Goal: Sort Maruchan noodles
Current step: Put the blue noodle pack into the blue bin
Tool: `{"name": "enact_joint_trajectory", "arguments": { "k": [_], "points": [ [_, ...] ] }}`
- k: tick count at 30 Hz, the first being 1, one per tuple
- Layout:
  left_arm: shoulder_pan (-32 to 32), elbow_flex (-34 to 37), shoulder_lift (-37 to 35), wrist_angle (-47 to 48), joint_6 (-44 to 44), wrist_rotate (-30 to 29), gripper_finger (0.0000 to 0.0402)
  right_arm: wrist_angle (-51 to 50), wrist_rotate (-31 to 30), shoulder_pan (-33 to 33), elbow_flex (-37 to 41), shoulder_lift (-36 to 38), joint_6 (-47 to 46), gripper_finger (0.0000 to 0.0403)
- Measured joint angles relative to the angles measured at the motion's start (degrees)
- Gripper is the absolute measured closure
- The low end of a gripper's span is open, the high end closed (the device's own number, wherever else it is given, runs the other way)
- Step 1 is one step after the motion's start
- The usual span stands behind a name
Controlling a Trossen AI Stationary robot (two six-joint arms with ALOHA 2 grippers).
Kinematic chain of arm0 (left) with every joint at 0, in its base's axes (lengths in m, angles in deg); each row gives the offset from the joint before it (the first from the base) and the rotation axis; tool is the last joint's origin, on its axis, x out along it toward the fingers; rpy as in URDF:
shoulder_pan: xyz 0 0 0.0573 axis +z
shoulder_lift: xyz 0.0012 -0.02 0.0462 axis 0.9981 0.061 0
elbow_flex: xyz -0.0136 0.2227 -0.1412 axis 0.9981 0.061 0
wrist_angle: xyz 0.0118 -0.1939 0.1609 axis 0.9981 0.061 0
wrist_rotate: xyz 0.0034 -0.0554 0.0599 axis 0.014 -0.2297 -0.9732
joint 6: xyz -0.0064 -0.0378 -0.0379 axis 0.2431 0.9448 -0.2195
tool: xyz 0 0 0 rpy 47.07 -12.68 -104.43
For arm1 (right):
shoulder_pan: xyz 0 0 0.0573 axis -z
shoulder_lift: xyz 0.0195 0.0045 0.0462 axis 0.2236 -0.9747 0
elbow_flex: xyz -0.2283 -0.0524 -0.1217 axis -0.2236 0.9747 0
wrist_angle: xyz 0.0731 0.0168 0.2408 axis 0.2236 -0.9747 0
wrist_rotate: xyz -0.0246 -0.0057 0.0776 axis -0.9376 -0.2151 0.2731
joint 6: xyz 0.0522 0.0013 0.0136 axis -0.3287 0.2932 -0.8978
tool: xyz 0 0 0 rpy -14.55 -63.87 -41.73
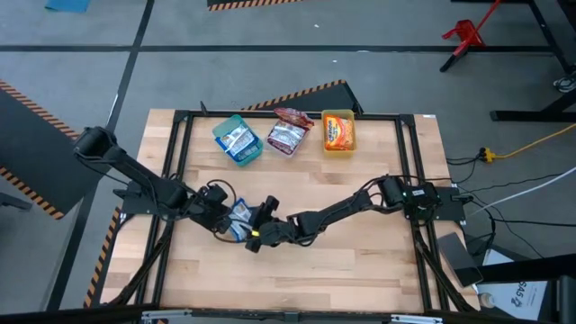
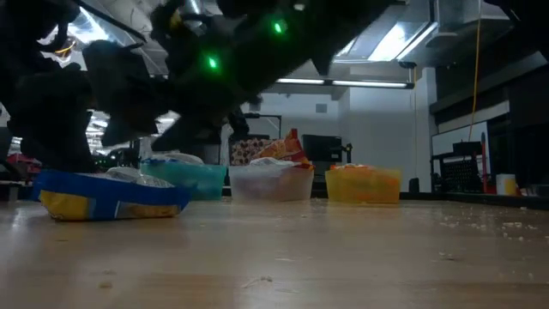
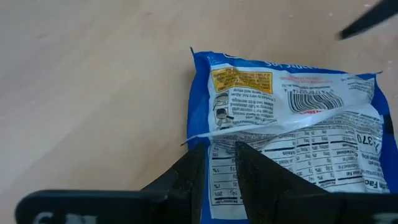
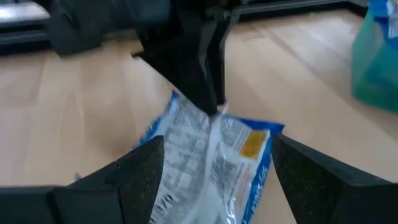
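Observation:
I can see that the blue packet (image 1: pixel 240 217) lies flat and its back seam runs below the open fingers of my right gripper, so next my right gripper pinches that seam (image 4: pixel 213 146) and lifts toward the green bin.
A blue noodle packet (image 1: pixel 240 214) lies printed back up on the wooden table (image 1: pixel 360 270) between my two grippers. In the low view the packet (image 2: pixel 111 197) rests flat on the table top. My left gripper (image 3: pixel 221 152) has come from the table's left and is open at the packet's wrapper. My right gripper (image 4: pixel 217 140), reaching in from the right, is open. Its fingers are still above the packet (image 4: pixel 205 155) and do not touch it. My left gripper has its two fingers open at the end of the raised back seam of the wrapper (image 3: pixel 219 138), near the packet's edge. The fingers (image 4: pixel 208 74) slant down onto it from above and from the table's left. The packet lies on the table below them.
Three bins stand in a row at the far side. A green one (image 1: pixel 238 142) holds blue packets, a clear one (image 1: pixel 290 135) holds maroon packets and a yellow one (image 1: pixel 338 131) holds orange packets. Bare table lies to the near right.

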Motion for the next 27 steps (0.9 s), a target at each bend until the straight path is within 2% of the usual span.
{"name": "enact_joint_trajectory", "arguments": {
  "k": [7,11,20,23,27],
  "points": [
    [0.0,-0.1,5.7,-7.5,0.0,-0.2,0.0319,0.8,1.2,0.0,2.9,0.0,-1.5,0.0123],
    [0.0,-0.1,8.8,-13.4,-0.1,-0.2,0.0319,4.6,1.2,0.0,5.2,0.0,-1.8,0.0123],
    [0.0,-0.1,12.6,-21.2,0.0,-0.9,0.0319,5.4,-0.1,-0.1,8.4,-0.2,-6.2,0.0124],
    [0.0,0.0,13.5,-23.3,0.0,-1.9,0.0319,5.5,-0.2,-0.2,8.4,-0.5,-6.7,0.0141],
    [0.0,0.0,14.4,-24.6,1.4,-2.9,0.0319,5.5,-0.1,-0.2,8.4,-0.5,-6.6,0.0198]
  ]
}}
